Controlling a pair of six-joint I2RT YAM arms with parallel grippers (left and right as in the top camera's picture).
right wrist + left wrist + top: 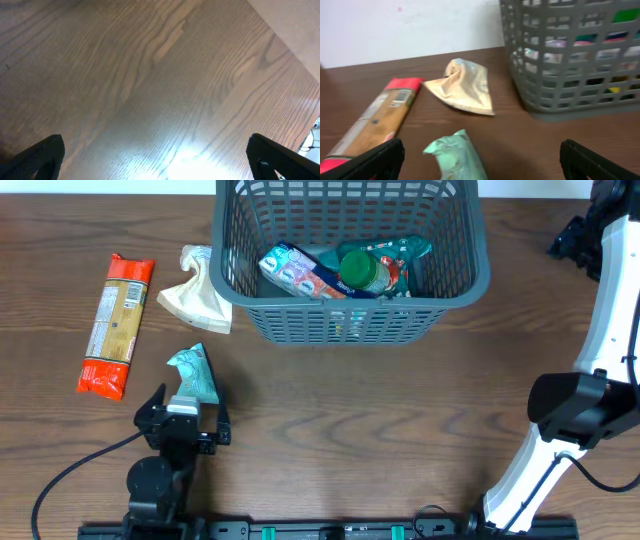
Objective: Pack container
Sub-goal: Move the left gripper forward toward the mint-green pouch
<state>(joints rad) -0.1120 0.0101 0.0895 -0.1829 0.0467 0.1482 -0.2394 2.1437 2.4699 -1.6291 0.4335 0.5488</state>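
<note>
The robot's left gripper is pointing almost level at the flat teal packet point(193, 368), so it should rise, tilt its fingers down and pick up the packet from above.
The container point(350, 320), a dark grey lattice basket, stands at the back centre and holds several packets and a green-lidded jar point(362, 270). It fills the upper right of the left wrist view point(570, 65). A teal packet point(195, 373) lies on the table in front of it to the left. My left gripper point(185, 418) sits just in front of this packet, open, with the teal packet point(457, 160) lying between its spread fingers point(375, 162) and touching neither. My right gripper point(160, 157) hangs open over bare wood at the right; its fingers show beside the arm point(570, 405) at the back right in the overhead view.
A crumpled beige pouch point(200, 298) lies beside the container's left front corner. A long red-ended pasta packet point(118, 325) lies further left. Both show in the left wrist view, the pouch point(462, 87) and the pasta packet point(377, 122). A black cable point(70, 470) runs at front left.
</note>
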